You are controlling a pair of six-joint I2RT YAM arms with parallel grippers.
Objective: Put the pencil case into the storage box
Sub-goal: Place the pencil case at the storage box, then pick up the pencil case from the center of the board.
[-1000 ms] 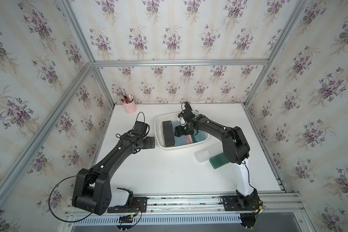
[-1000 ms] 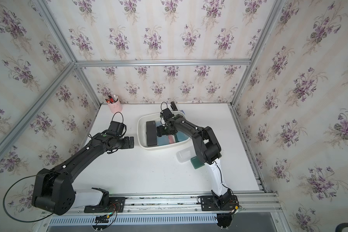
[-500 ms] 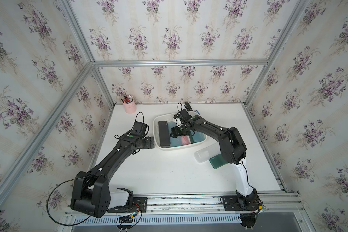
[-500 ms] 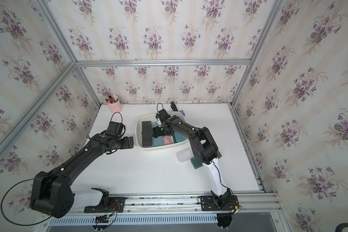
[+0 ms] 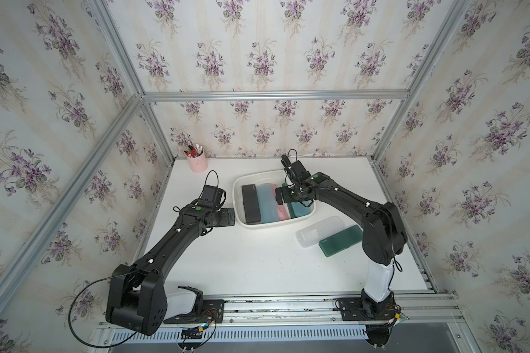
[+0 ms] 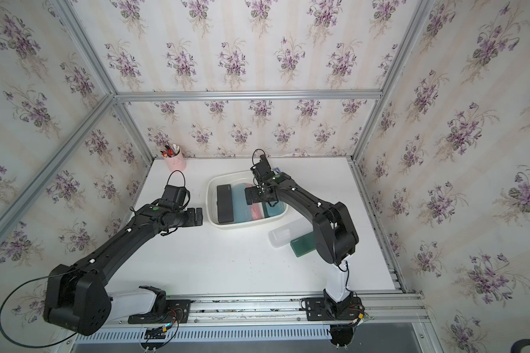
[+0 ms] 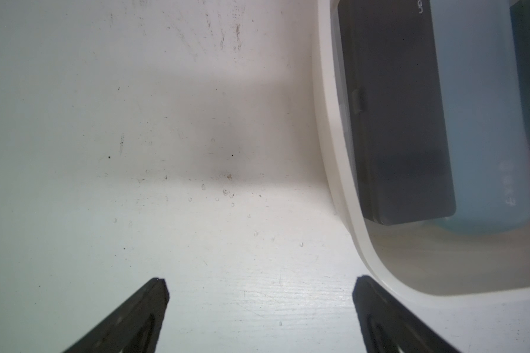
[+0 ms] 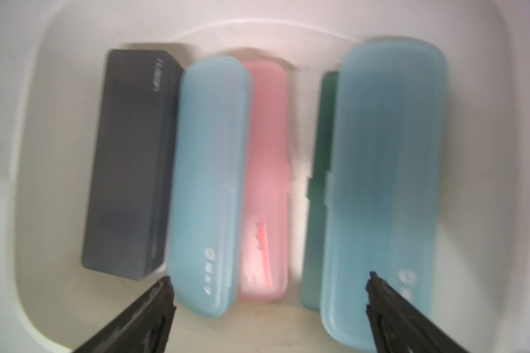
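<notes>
I should keep moving my right gripper until its fingers straddle that end (image 5: 354, 233), as the dark green pencil case's end outside the box reaches past the white one (image 5: 339, 222).
The white storage box (image 5: 237, 198) (image 6: 211, 200) stands mid-table and holds several pencil cases side by side: a black one (image 5: 251, 203) (image 8: 129, 159), a light blue one (image 8: 208, 183) leaning on a pink one (image 8: 265, 171), and a larger blue one (image 8: 386, 171) lying over a dark green one (image 8: 318, 189). My right gripper (image 8: 268, 279) (image 5: 279, 195) hangs open over the box with nothing between its fingers. My left gripper (image 7: 260, 280) (image 5: 230, 216) is open and empty, low over the table just left of the box rim (image 7: 334, 152).
Two more pencil cases lie on the table right of the box: a translucent white one (image 5: 320, 230) and a dark green one (image 5: 340, 240), close to the right arm's elbow. A pink pen cup (image 5: 197, 163) stands at the back left corner. Walls enclose three sides.
My right gripper's jaws have spread wider over the box, and the light blue case lies free inside it. The left arm has barely moved.
</notes>
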